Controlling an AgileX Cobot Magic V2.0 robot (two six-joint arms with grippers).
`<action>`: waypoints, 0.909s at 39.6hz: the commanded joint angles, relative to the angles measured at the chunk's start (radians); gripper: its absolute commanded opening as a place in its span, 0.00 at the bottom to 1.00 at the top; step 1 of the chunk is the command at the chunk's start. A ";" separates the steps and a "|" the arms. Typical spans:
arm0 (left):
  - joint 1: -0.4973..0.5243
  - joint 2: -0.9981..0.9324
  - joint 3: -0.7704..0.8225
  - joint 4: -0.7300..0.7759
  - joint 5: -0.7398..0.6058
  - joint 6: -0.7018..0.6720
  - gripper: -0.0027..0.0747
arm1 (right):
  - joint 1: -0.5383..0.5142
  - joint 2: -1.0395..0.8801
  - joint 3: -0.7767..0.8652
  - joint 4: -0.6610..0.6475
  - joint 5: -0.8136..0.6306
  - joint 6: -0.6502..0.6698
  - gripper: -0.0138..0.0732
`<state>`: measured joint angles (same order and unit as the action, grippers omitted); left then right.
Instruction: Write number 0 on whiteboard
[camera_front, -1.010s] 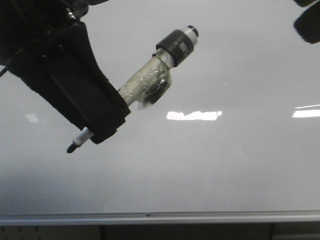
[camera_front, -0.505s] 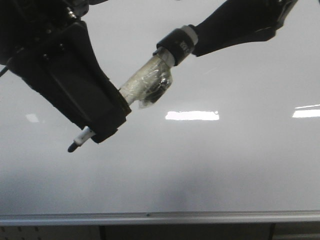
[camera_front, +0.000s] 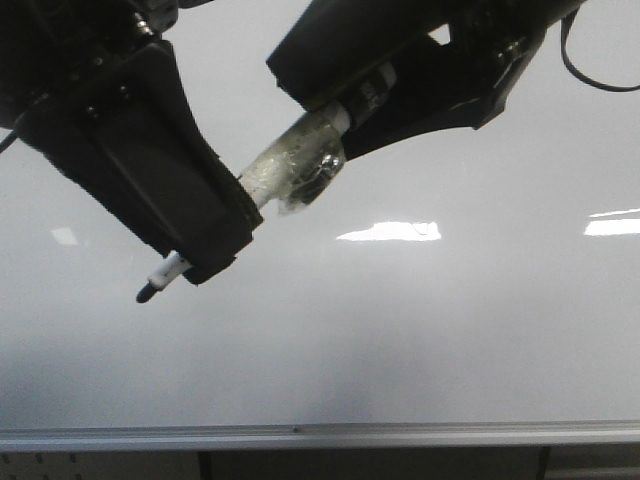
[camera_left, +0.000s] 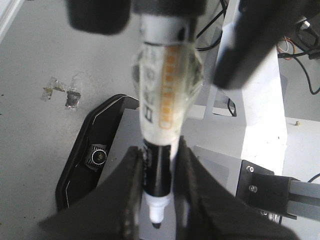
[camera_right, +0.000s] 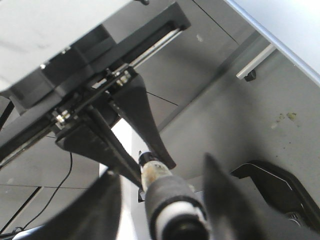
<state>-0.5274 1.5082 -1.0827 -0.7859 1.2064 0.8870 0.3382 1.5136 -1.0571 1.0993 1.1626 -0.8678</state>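
The robot's left gripper is gripping the marker close to its tip, so the right gripper should close on the taped upper end of the marker and take it before writing 0.
The whiteboard fills the front view, with its silver rail at the bottom. No number 0 shows on it. My left gripper is shut on a black marker wrapped in clear tape, held slanted, its bare tip pointing down-left. In the left wrist view my left gripper clamps the marker between both fingers. My right gripper is open, its fingers flanking the marker's upper cap end. In the right wrist view my right gripper has a gap on each side of the cap.
Bright light reflections lie on the board. Below the board, the left wrist view shows grey floor with small scraps, a black base and a white stand with cables.
My right arm has come in from the upper right and its open fingers now sit around the marker's cap end. My left gripper and the marker have stayed still.
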 joint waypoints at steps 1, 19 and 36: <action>-0.008 -0.041 -0.029 -0.060 0.058 0.004 0.01 | 0.003 -0.031 -0.033 0.057 0.047 -0.013 0.39; -0.008 -0.041 -0.029 -0.060 0.055 0.006 0.31 | 0.003 -0.031 -0.033 0.039 0.081 -0.014 0.09; -0.008 -0.041 -0.029 -0.060 0.050 0.006 0.82 | -0.001 -0.031 -0.061 -0.114 0.123 0.053 0.09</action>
<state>-0.5274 1.5064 -1.0844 -0.7866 1.2109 0.9000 0.3382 1.5152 -1.0695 1.0028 1.1943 -0.8513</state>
